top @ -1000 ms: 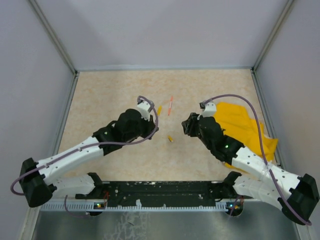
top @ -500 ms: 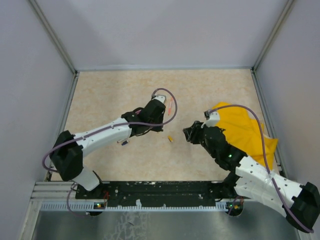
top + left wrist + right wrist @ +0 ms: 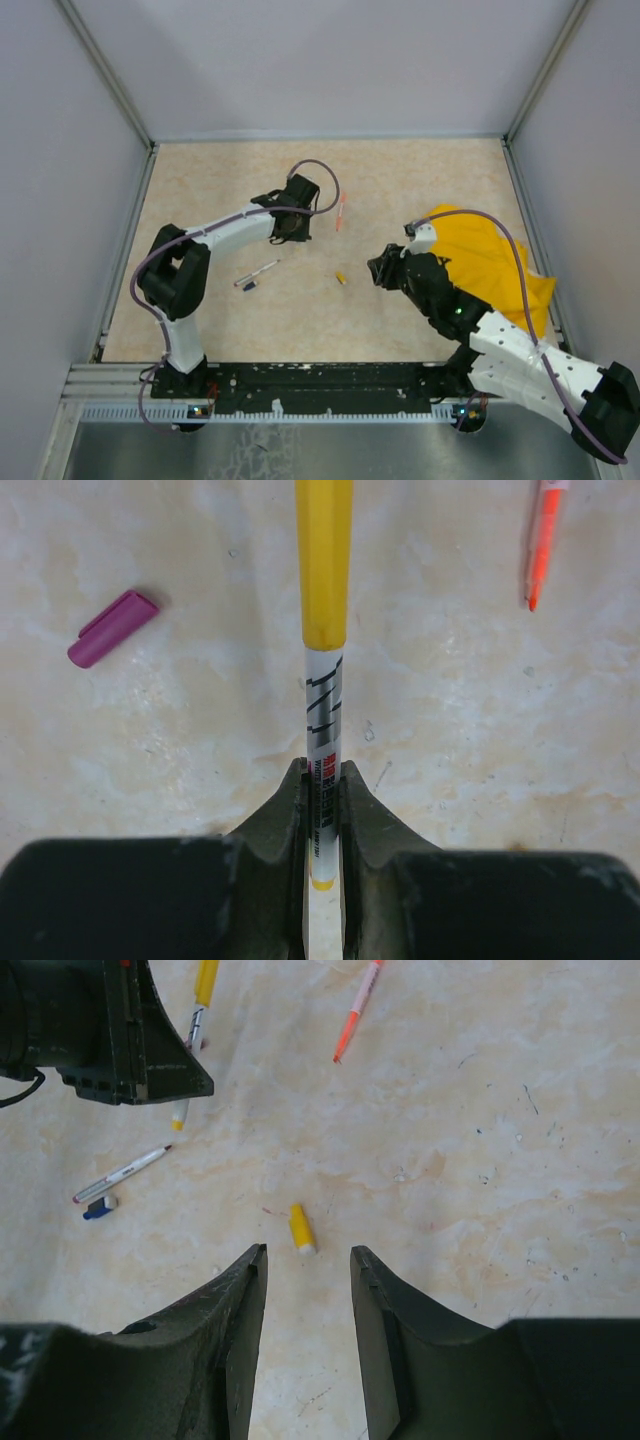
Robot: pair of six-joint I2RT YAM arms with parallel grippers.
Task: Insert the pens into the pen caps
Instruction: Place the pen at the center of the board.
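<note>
The white pen is seated in the long yellow cap [image 3: 324, 640] over a clear spot [image 3: 354, 716]. My left gripper should keep lowering the pen until it lies flat, and then let go.
My left gripper [image 3: 322, 775] is shut on a white pen [image 3: 325, 710] whose far end sits in a long yellow cap [image 3: 324, 560]; it hovers at mid table [image 3: 293, 226]. A purple cap [image 3: 112, 628] lies to its left and an orange-pink pen [image 3: 540, 545] to its right, the latter also in the top view [image 3: 341, 212]. My right gripper [image 3: 308, 1252] is open and empty, just short of a stubby yellow cap [image 3: 301, 1229] [image 3: 341, 278], which the top view shows left of the gripper. A white pen [image 3: 260, 271] lies beside a dark blue cap [image 3: 97, 1210].
A big yellow cloth [image 3: 495, 265] lies at the right, partly under my right arm. The left arm [image 3: 215, 232] stretches across the left half of the table. Grey walls [image 3: 70, 200] close in the sides and back.
My left arm has swung and stretched toward the far middle with the pen in it, uncovering the white pen and blue cap. My right gripper has drawn back slightly toward the near side.
</note>
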